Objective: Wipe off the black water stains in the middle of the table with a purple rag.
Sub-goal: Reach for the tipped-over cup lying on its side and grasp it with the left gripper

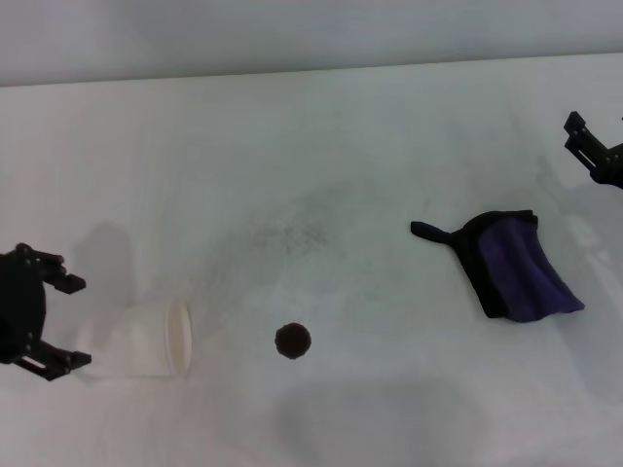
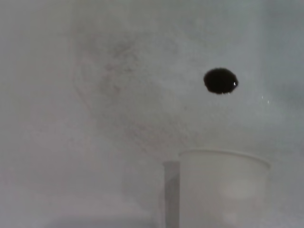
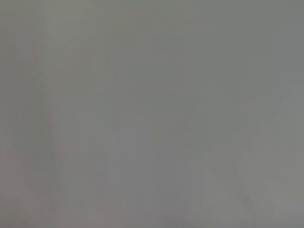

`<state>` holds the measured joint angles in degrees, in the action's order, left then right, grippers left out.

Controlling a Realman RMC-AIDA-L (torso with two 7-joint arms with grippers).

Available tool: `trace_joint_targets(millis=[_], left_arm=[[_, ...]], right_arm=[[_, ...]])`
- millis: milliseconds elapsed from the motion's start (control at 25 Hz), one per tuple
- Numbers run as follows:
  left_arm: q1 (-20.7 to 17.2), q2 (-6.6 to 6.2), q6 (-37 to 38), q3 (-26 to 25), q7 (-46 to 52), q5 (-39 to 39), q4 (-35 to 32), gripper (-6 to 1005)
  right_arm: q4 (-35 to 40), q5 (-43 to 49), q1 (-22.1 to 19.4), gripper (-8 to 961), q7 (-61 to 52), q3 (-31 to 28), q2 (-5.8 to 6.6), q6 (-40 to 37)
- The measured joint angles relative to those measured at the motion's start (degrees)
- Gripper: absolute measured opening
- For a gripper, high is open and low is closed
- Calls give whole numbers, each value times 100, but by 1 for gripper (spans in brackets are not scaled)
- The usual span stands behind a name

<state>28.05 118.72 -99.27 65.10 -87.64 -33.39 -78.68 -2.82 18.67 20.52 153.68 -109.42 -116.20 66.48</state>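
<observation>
My left gripper should go on advancing with the white paper cup's base (image 1: pixel 95 341) facing its open fingers until they are on either side of the cup's sides (image 1: pixel 138 340), then close.
The black water stain (image 1: pixel 292 341) is a small round dark blot on the white table (image 1: pixel 321 146), near the front middle. It also shows in the left wrist view (image 2: pixel 221 80). The purple rag (image 1: pixel 521 265), with black edging and a loop tail, lies crumpled on the right. My right gripper (image 1: pixel 578 134) hovers open at the far right edge, beyond the rag and apart from it. My left gripper (image 1: pixel 66 322) is open and empty at the left edge, beside the cup. The right wrist view shows only blank surface.
A white paper cup (image 1: pixel 156 338) lies on its side at the front left, between my left gripper and the stain; it also shows in the left wrist view (image 2: pixel 223 187). Faint grey smudges (image 1: pixel 292 236) mark the table's middle.
</observation>
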Motion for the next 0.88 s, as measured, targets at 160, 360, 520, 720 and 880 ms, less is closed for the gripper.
trace_joint_targets(millis=[160, 360, 520, 720, 880], left_arm=[[-181, 8, 438, 593, -3, 16, -14, 874], [-320, 16, 855, 990, -53, 1, -36, 874], [-335, 22, 991, 1038, -170, -46, -38, 874], [-369, 28, 1110, 1041, -401, -270, -23, 874], [-384, 28, 1250, 1137, -593, -353, 43, 874]], right_arm=[[2, -1, -19, 873, -14, 0, 0, -3], [43, -2, -22, 873, -14, -2, 0, -22], [53, -5, -22, 873, -14, -5, 0, -26], [54, -5, -14, 873, -14, -9, 0, -36], [53, -3, 6, 873, -14, -5, 0, -39]])
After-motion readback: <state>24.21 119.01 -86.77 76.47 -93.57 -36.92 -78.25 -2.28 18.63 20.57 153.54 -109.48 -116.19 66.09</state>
